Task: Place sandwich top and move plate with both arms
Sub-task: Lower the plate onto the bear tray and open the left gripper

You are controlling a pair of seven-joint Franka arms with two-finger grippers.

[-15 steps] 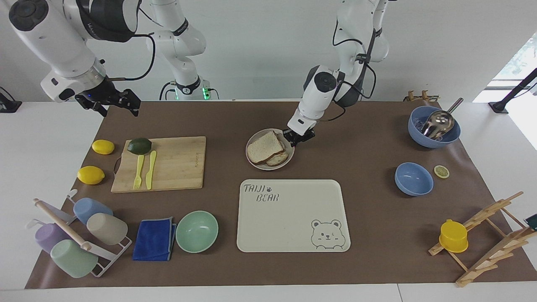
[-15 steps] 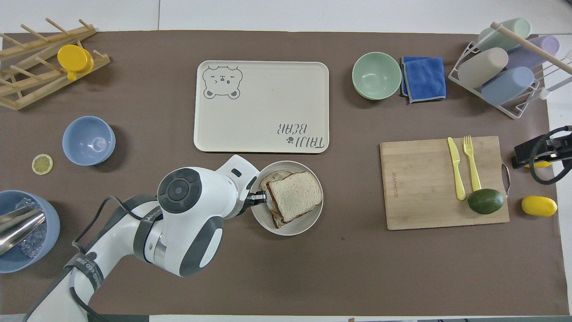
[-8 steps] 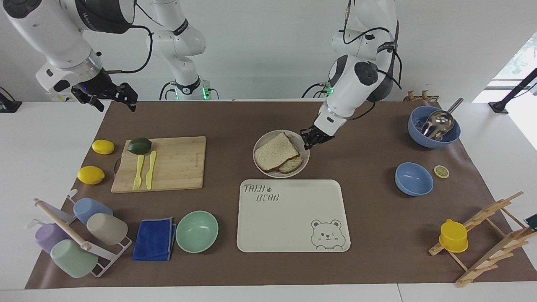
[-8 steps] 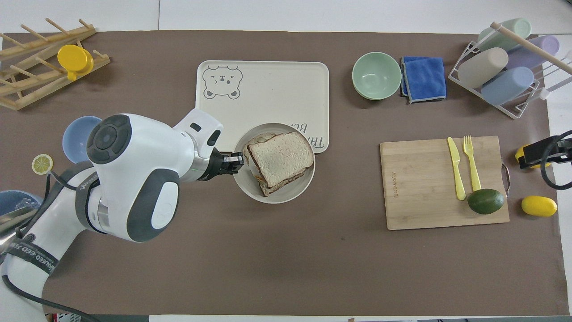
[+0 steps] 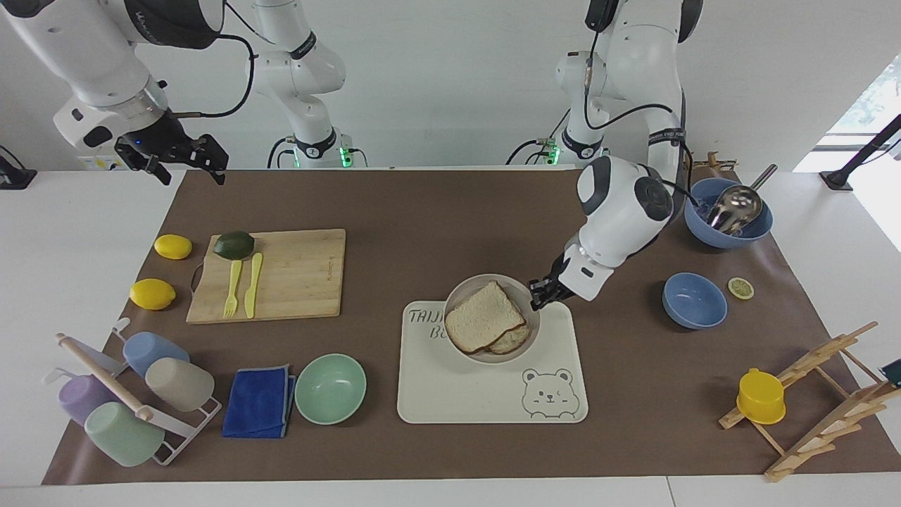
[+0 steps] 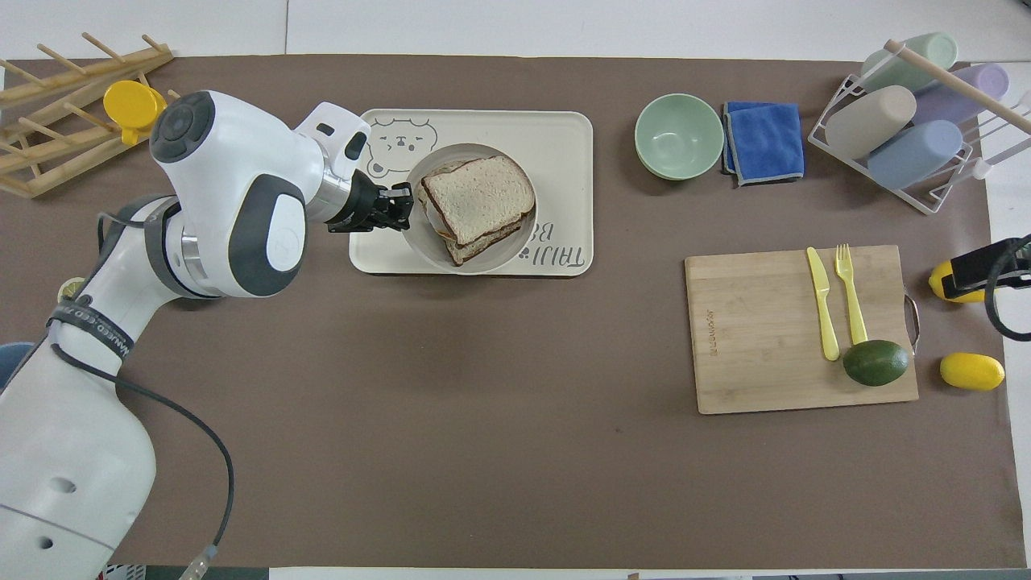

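Note:
My left gripper should go on lowering the plate [image 5: 491, 320] until it rests flat, because the plate hangs level over the cream bear-print tray [image 5: 490, 384] with the sandwich inside the plate's rim.
The plate [image 5: 468, 287] [image 6: 499, 259] is round and beige-grey and holds a stacked sandwich. The sandwich top [image 5: 484, 315] [image 6: 478, 197], a pale slice with brown crust, lies uppermost, a little askew on the slice beneath. My left gripper [image 5: 538, 296] [image 6: 400, 208] is shut on the plate's rim, on the side toward the left arm's end of the table. It holds the plate over the cream bear-print tray [image 5: 493, 401] [image 6: 564, 137], hiding part of the lettering. My right gripper [image 5: 188, 172] [image 6: 958, 278] hangs open and empty over the mat's corner at the right arm's end.
A wooden board [image 5: 295, 274] carries a yellow fork, a knife and an avocado [image 5: 234, 244], with two lemons [image 5: 152, 293] beside it. A mint bowl [image 5: 330, 388], a blue cloth [image 5: 259, 401] and a cup rack [image 5: 134, 394] lie farther out. Blue bowls [image 5: 694, 300] and a wooden rack [image 5: 809, 394] stand at the left arm's end.
My left gripper has carried the plate and sandwich away from the robots, off the bare mat and over the tray. The right gripper has drawn back slightly toward the table's corner.

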